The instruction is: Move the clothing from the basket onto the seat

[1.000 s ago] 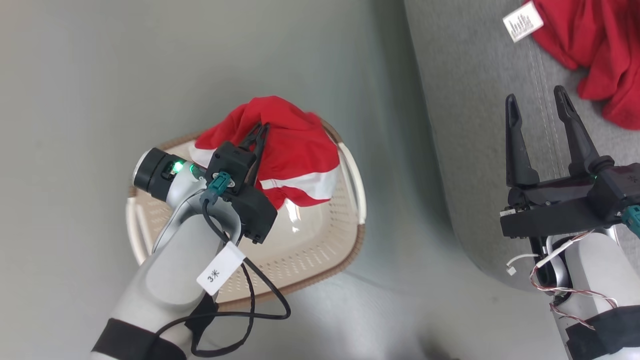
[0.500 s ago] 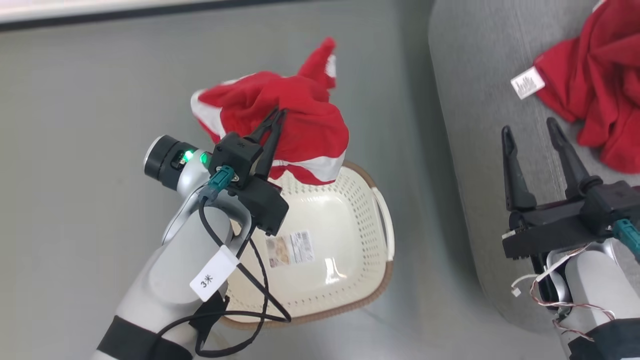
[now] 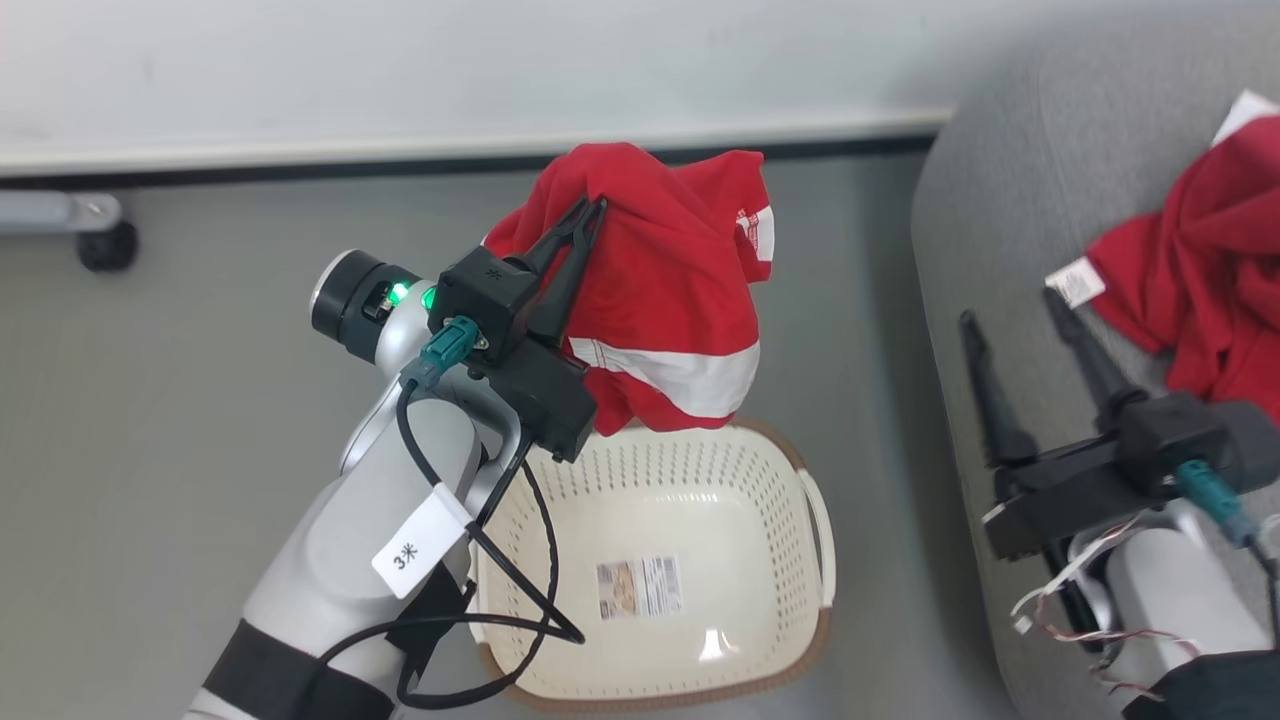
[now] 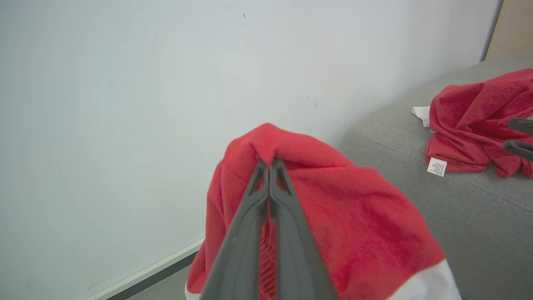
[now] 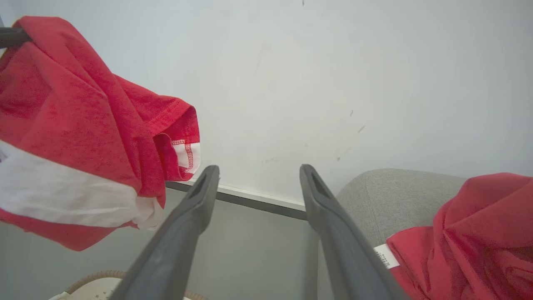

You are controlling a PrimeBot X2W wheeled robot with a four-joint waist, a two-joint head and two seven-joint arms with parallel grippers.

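My gripper will lower the hanging red piece (image 3: pixel 672 270) onto the seat, where it will slump into a heap, because it droops in limp folds (image 3: pixel 674 382) below the pinch.
My left gripper (image 3: pixel 592 207) is shut on a red clothing piece with a white band (image 3: pixel 680 300). The piece hangs in the air above the far rim of the cream basket (image 3: pixel 770 520), clear of it. Along the left wrist view the closed tips (image 4: pixel 268 162) pinch a fold of the red fabric (image 4: pixel 354 216). My right gripper (image 3: pixel 1008 305) stands open with nothing in it over the left edge of the grey seat (image 3: pixel 1000 200). Another red clothing piece (image 3: pixel 1200 270) with a white label lies on the seat. In the right wrist view the open fingers (image 5: pixel 258 168) frame the wall, the held piece (image 5: pixel 62 125) at the left.
The basket's inside shows a printed sticker (image 3: pixel 640 588) on its bottom. A white wall with a dark baseboard (image 3: pixel 400 165) runs behind. A black caster wheel (image 3: pixel 105 245) stands at the far left on the grey floor (image 3: pixel 200 400).
My left gripper has raised the red piece out of the basket and holds it above the rim. The head camera has tilted up, bringing the wall into view. The right gripper stays open.
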